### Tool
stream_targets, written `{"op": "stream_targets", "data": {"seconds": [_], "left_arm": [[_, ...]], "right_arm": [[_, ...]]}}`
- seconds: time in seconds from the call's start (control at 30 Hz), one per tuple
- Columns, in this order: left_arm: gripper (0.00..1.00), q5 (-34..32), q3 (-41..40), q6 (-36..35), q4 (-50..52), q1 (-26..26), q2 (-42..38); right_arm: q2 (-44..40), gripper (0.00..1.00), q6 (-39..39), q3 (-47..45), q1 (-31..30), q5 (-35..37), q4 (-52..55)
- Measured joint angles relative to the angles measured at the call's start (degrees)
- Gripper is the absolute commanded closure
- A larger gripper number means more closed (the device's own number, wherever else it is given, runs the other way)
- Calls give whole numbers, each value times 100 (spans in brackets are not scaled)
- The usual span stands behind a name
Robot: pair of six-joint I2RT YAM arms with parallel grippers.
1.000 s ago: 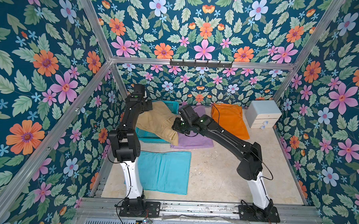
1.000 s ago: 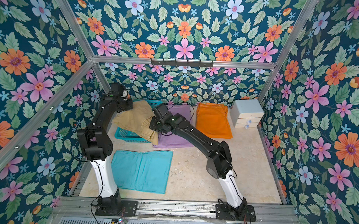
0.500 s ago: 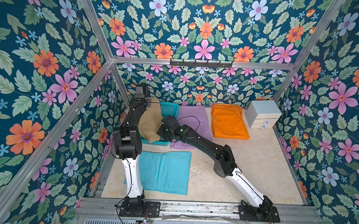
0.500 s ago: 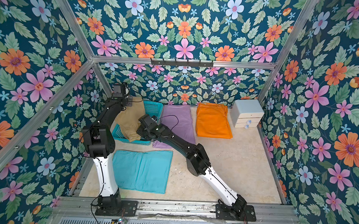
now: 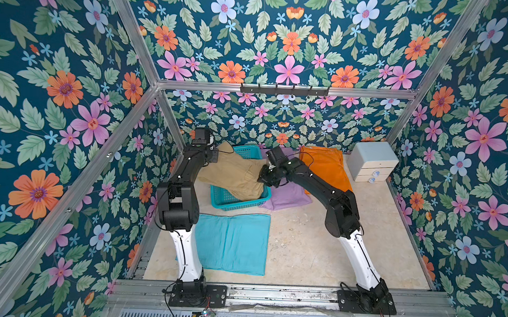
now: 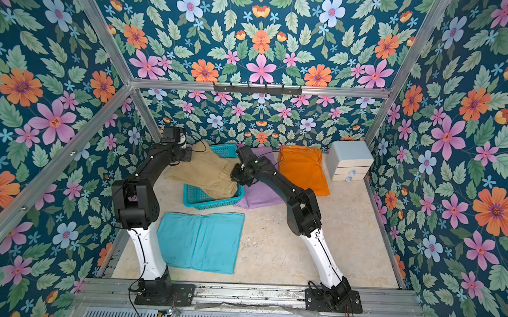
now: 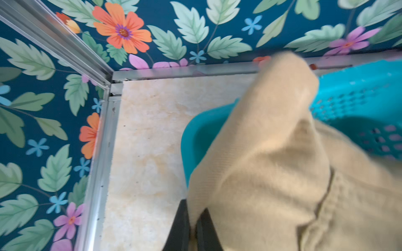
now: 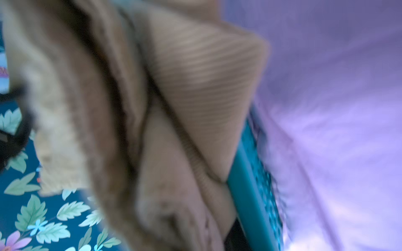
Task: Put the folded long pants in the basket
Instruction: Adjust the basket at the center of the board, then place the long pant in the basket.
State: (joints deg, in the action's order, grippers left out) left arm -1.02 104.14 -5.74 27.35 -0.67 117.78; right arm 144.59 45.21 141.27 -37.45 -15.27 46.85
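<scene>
The khaki pants stretch across the teal basket and hang over its rim. So next my left gripper carries their end over the basket's far end point(image 5: 247, 151) before it lowers them.
The khaki pants point(image 5: 234, 173) hang stretched between my two grippers above the teal basket point(image 5: 239, 204), with their near end sagging inside it. At the cloth's far left corner my left gripper point(image 5: 214, 156) is shut on it. The wrist view shows cloth pinched between its black fingers point(image 7: 180, 228), beside the basket point(image 7: 359, 97). My right gripper point(image 5: 263, 177) is shut on the bunched right edge. Its wrist view is filled by khaki pants point(image 8: 195, 76), the basket rim point(image 8: 245, 184) and the purple pants point(image 8: 337, 108). The purple pants point(image 5: 289, 196), orange pants point(image 5: 326, 168) and turquoise pants point(image 5: 231, 240) lie flat on the floor.
A pale grey-blue drawer box point(image 5: 370, 161) stands in the back right corner. Floral walls with aluminium frame rails close in the left, back and right sides. The basket sits near the back left corner, with the purple pants touching its right side.
Since half a second ago my right arm has drawn back to the right, and the khaki pants are now spread wider over the basket. Both grips are unchanged.
</scene>
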Motion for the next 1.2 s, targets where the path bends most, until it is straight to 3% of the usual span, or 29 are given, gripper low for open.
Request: {"op": "stream_targets", "data": {"seconds": [0.1,0.17,0.3,0.43,0.7,0.8,1.0,1.2], "left_arm": [[100,166,-544,289,-120,2,-415],[100,378,-1010,448,-201,2,-765],[100,850,-1941,579,-404,17,-1386],[100,780,-2299,577,-455,0,-1569],[100,525,-1993,573,-562,-48,-1611],[100,487,-1733,492,-592,-44,-1539],[100,326,-1012,-155,-588,155,-916],[100,-404,-584,-1222,-1069,678,-323]], "right_arm": [[1040,100,-450,1969,271,-140,979],[1189,100,-577,2225,402,-232,1231],[319,100,-636,660,457,-269,1036],[-621,100,-542,-472,-11,52,1040],[-1462,100,210,-1384,-774,605,437],[-1705,100,752,-2127,-988,787,-188],[-2118,100,1740,-3388,-1257,1152,-1550],[-2378,100,2070,-3845,-1510,1720,-2253]]}}
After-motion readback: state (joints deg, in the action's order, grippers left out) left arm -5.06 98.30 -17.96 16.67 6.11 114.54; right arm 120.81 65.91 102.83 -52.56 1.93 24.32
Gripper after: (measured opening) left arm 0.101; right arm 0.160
